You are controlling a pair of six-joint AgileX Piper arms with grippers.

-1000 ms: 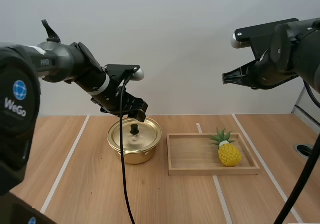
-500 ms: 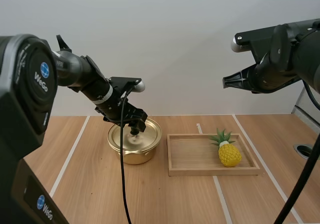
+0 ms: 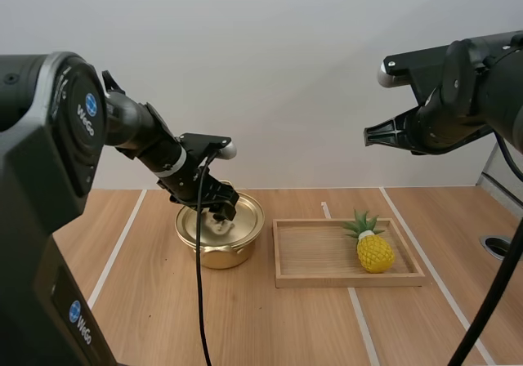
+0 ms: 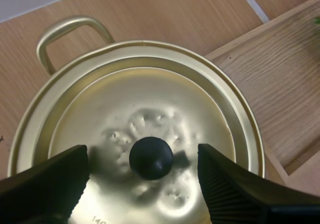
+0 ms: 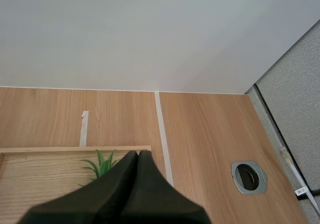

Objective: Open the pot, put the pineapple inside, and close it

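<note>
The lid's round rim is clear of the pot handle. So the lid will come away and leave the pot behind when I lift it.
A gold pot with its lid on stands left of a wooden tray. My left gripper is down over the lid, open, one finger on each side of the black knob without touching it. A yellow pineapple with green leaves lies at the right end of the tray. My right gripper hangs high above the tray, shut on nothing, its fingers lying together as one wedge.
White tape lines run across the wooden table. A round metal grommet sits in the tabletop at the far right, close to a grey partition. One pot handle points toward the back wall.
My left gripper has come down from just above the pot onto the lid, so its fingers now flank the knob. The right arm has barely moved.
</note>
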